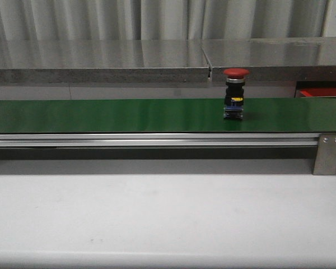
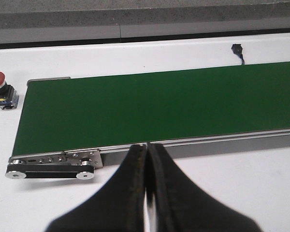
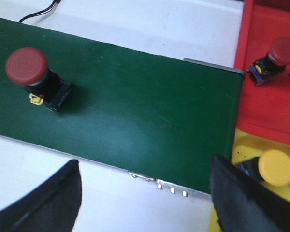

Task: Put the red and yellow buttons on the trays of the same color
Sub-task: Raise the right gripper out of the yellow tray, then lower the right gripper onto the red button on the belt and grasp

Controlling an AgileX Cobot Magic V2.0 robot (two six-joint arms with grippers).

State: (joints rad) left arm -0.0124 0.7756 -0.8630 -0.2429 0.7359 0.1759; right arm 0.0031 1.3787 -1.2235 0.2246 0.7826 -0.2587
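My open right gripper keeps moving toward the red button until its fingers are on both sides of the red cap, because the button stands upright and alone on the green conveyor belt.
A red button stands upright on the green conveyor belt, right of centre; it also shows in the right wrist view. My right gripper is open and empty, above the belt's near edge by its end. Beside that end lie the red tray, holding a red button, and the yellow tray, holding a yellow button. My left gripper is shut and empty over the white table near the belt's other end. Another red button stands on the table there.
A grey stone ledge runs behind the belt. The belt's metal rail and end bracket face the white table. A small black connector with a wire lies on the table beyond the belt.
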